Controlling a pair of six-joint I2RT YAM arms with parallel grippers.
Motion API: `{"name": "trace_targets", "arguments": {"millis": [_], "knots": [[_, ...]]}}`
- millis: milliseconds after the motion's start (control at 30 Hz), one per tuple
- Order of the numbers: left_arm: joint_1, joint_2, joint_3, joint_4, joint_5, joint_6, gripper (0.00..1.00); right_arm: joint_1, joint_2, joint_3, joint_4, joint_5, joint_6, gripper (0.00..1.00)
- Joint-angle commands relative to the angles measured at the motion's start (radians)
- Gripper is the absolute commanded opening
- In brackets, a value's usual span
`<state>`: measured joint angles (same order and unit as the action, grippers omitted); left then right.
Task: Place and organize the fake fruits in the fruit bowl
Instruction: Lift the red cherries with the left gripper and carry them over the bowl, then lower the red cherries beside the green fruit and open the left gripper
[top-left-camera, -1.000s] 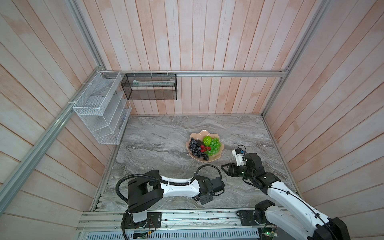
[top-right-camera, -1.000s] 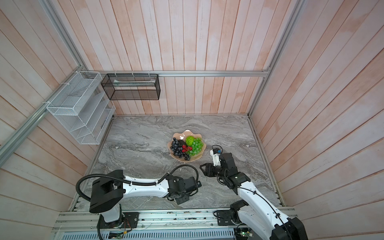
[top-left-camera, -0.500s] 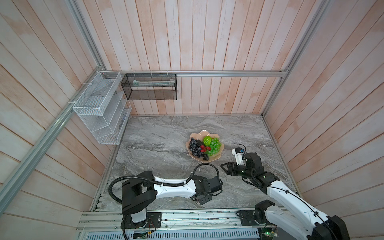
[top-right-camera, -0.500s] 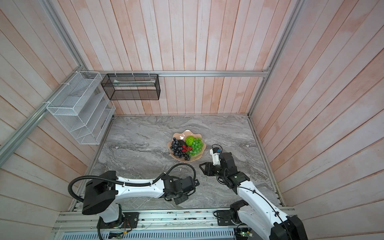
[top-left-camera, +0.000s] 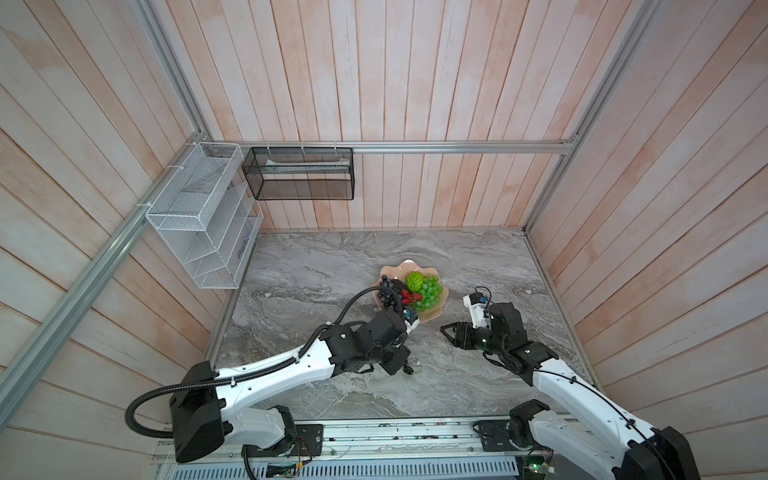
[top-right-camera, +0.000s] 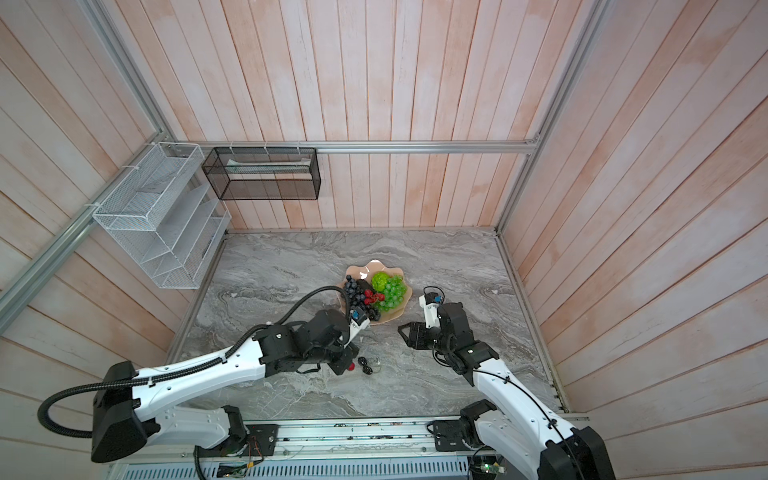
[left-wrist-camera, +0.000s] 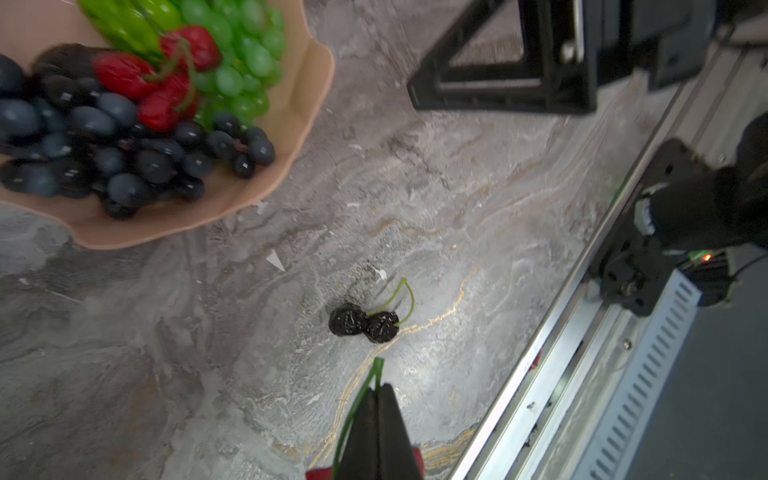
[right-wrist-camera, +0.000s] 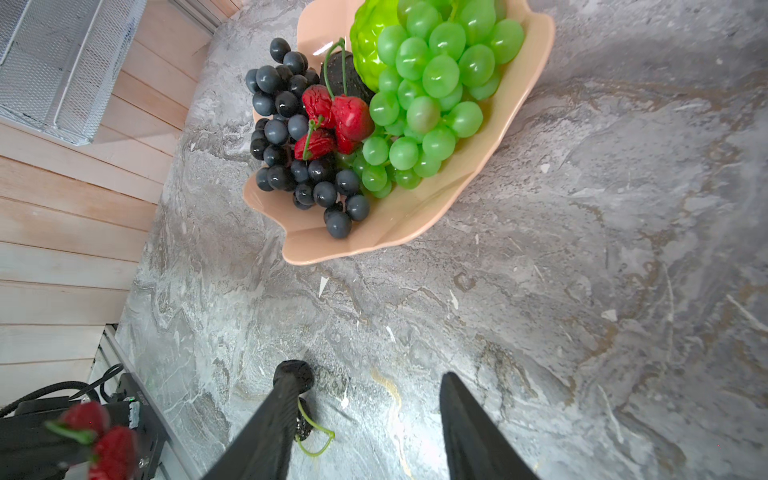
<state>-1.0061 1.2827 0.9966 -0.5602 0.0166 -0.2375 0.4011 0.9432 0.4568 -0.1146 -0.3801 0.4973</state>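
The robot's left gripper is holding the red cherry pair (top-right-camera: 350, 366) by its stem and should go on carrying it until the cherries hang over the bowl's open back (top-right-camera: 366, 271).
The peach-pink fruit bowl (right-wrist-camera: 415, 224) (top-left-camera: 432, 318) holds dark purple grapes (right-wrist-camera: 291, 124), green grapes (right-wrist-camera: 432, 83), a black avocado (right-wrist-camera: 345, 70), a knobbly green fruit (right-wrist-camera: 368, 37) and red cherries (right-wrist-camera: 336, 116). My left gripper (left-wrist-camera: 378, 388) (top-right-camera: 347, 365) is shut on the green stem of a red cherry pair (right-wrist-camera: 99, 436), near the table's front. A black cherry pair (left-wrist-camera: 365, 324) (top-right-camera: 366, 365) lies on the marble just beyond its tips. To the right of the bowl, my right gripper (right-wrist-camera: 372, 374) (top-left-camera: 451, 332) hangs open and empty, one finger in front of the black cherries.
A white wire rack (top-left-camera: 203, 220) and a black mesh basket (top-left-camera: 299, 174) hang on the back-left walls. An aluminium rail (left-wrist-camera: 540, 374) runs along the table's front edge, close to the left gripper. Wooden walls enclose the marble table (top-left-camera: 332, 266) on three sides.
The left jaws have closed the last bit onto the cherry stem, and that arm has shifted slightly left. The right arm has hardly moved.
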Motion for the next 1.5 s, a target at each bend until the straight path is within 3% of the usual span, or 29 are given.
{"name": "trace_targets", "arguments": {"millis": [0,167,433,1000,1467], "knots": [[0.105,-0.028,-0.005,0.093,0.050,-0.038,0.00,-0.004,0.025,0.034,0.024,-0.021,-0.016,0.56],[0.235,0.009,0.005,0.292,0.094,-0.060,0.00,-0.005,0.043,0.035,0.039,-0.027,-0.015,0.56],[0.347,0.260,0.119,0.534,0.168,-0.070,0.00,-0.004,0.059,0.039,0.056,-0.011,-0.002,0.56],[0.454,0.723,0.479,0.579,0.301,0.007,0.00,-0.005,0.135,0.080,0.066,-0.033,-0.045,0.56],[0.452,0.775,0.471,0.567,0.197,0.024,0.00,-0.005,0.160,0.071,0.085,-0.029,-0.043,0.56]]}}
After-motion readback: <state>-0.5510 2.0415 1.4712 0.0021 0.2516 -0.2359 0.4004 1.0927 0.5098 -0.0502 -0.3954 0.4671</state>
